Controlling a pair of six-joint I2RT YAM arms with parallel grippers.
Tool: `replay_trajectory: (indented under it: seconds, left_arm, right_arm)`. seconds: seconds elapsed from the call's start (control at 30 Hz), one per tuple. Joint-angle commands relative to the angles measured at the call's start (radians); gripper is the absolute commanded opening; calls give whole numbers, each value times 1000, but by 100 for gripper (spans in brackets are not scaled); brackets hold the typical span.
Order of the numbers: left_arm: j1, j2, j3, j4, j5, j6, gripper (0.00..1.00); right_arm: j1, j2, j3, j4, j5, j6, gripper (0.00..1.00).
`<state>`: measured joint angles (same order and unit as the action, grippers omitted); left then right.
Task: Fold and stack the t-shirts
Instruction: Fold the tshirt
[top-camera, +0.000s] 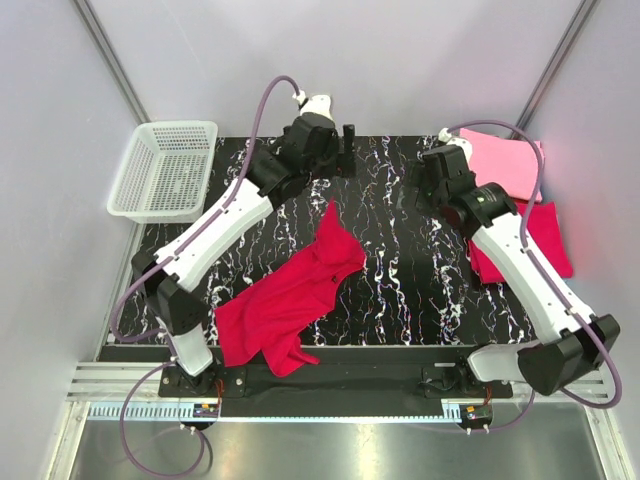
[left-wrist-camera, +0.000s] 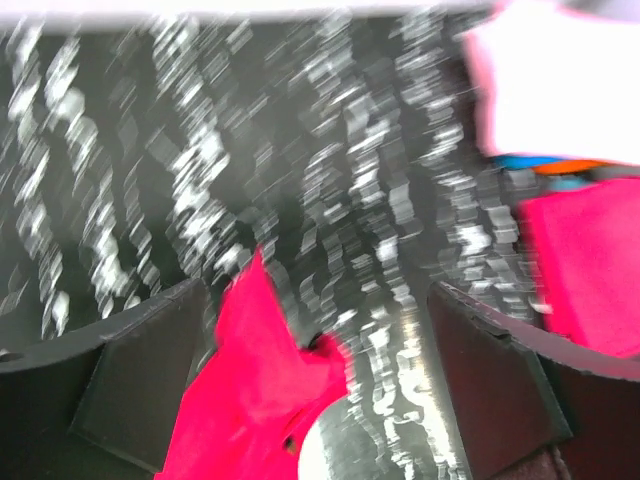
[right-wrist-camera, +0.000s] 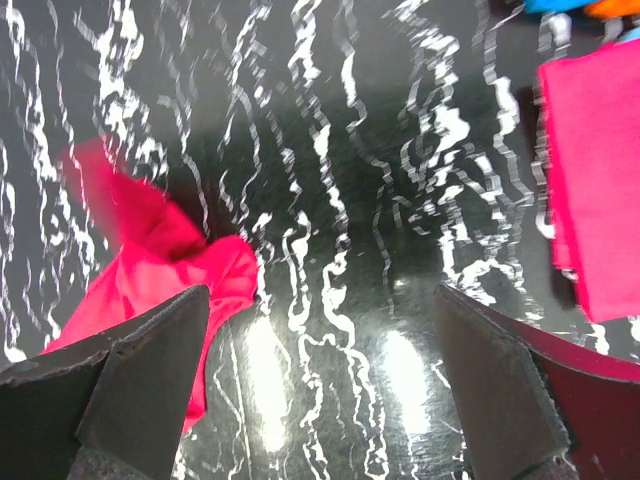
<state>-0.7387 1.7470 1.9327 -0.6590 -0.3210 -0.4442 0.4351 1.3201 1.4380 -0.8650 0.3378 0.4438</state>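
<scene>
The crimson t-shirt lies in a bunch with its lower end over the front edge. So next my right gripper grips the opposite end and pulls the t-shirt across.
A crumpled crimson t-shirt lies loose on the black marbled table, left of centre. My left gripper hovers open beyond the shirt's far tip, holding nothing. In the blurred left wrist view the shirt's tip lies between the wide-apart fingers of the gripper. My right gripper is open over bare table right of the shirt. In the right wrist view that gripper frames bare table, with the shirt by its left finger. A folded pink t-shirt and a folded red t-shirt lie at the right.
A white mesh basket stands at the table's back left corner. Slivers of blue and orange cloth show beside the folded pink shirt. Grey walls close in on both sides.
</scene>
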Motion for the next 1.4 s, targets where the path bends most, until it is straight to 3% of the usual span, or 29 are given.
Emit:
replay_trajectory:
  seconds: [0.0,0.2,0.4,0.67,1.03,1.17,1.27,1.3,1.37]
  left_arm:
    - [42,-24,-49,-116,-144,-143,99]
    - [76,-40,-96,-117,-61,-146,99]
    - [120,-61,-155,-122,29,-148,99]
    - [174,-115,-230,-122,88,-154,99]
    - [236,-179,-305,-122,109,-140,99]
    - [260,-191,-321,-122,117,-133,99]
    - [274,-195,-325,-120,128,-128,99]
    - [275,-192,-324,-120,137,-128,99]
    - [282,-187,-321,-120,143,-125,99]
  right_arm:
    - [-1,65,22,38,-124,-39,99]
    - [-1,280,-25,108,-515,-93,100]
    - [1,408,-111,293,-575,-125,100]
    - [-1,553,-21,448,-603,-182,100]
    - [-1,726,85,532,-796,-134,98]
    - [-1,722,70,526,-819,-93,84]
    - [1,651,39,491,-783,-74,57]
    - [-2,628,33,472,-749,-74,44]
    - [-1,550,25,401,-708,-80,31]
